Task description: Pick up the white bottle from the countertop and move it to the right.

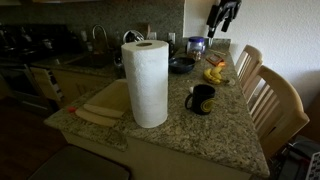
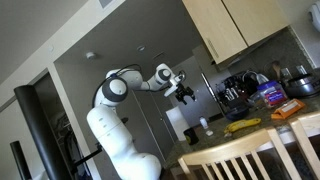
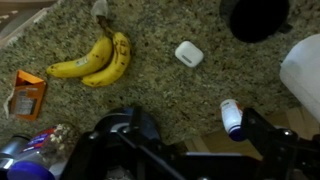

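The white bottle [image 3: 232,116] lies by one finger of my open gripper, so next I shift toward the paper towel roll [image 3: 304,72] to center over the bottle before descending.
The white bottle [image 3: 231,116], small with a dark blue end, shows in the wrist view on the speckled granite countertop [image 3: 160,85], beside the wooden cutting board. My gripper [image 3: 195,130] hangs high above the counter, open and empty. Its dark fingers frame the bottom of the wrist view, and the bottle stands just inside the right finger. In both exterior views the gripper [image 1: 222,15] [image 2: 185,93] is well above the countertop [image 1: 200,130]. The bottle stands on the counter in the second exterior view, near the white earbud case.
On the counter are bananas [image 3: 95,60] [image 1: 215,74], a white earbud case [image 3: 188,53], a black mug [image 3: 258,18] [image 1: 200,98], a tall paper towel roll [image 1: 148,82] [image 3: 305,75], an orange packet [image 3: 28,92], a dark bowl [image 1: 182,65] and a blue-topped jar [image 1: 196,45]. Wooden chairs [image 1: 275,105] stand along the counter's edge.
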You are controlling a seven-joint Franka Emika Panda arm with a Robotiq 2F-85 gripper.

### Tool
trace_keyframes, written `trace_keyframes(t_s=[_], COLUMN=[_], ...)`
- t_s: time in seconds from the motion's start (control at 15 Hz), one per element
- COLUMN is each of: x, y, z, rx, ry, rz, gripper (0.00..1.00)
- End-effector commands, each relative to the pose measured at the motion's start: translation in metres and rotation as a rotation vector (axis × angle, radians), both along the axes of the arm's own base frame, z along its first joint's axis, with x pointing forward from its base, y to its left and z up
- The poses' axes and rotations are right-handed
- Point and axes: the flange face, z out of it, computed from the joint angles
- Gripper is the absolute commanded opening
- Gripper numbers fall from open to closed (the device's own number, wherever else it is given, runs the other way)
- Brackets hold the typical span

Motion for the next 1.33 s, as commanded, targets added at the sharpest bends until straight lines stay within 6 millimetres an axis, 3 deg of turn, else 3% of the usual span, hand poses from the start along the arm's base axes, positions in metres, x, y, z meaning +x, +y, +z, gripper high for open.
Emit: trace_keyframes(t_s=[0.0,0.13,0.27,0.47,0.67,0.73,0.87,1.0,1.13,1.27], x=[0.019,0.028,0.039,0.047,0.049,0.051,0.053,0.051,0.028,0.035], y=[0.075,0.107,0.120,0.093,0.050,0.067,0.048,0.048,0.054,0.054], z=[-0.013,-0.025,-0.031,-0.024,0.004,-0.013,0.002,0.006,0.027,0.049], rx=[0.046,0.108,0.202,0.347,0.383,0.355,0.369,0.373,0.356,0.413], ry=[-0.025,0.027,0.095,0.186,0.128,0.139,0.110,0.105,-0.036,-0.037], rz=[0.036,0.079,0.106,0.012,-0.192,-0.110,-0.168,-0.180,-0.088,-0.107], gripper=[1.00,1.00,1.00,1.00,1.00,1.00,1.00,1.00,1.00,1.00])
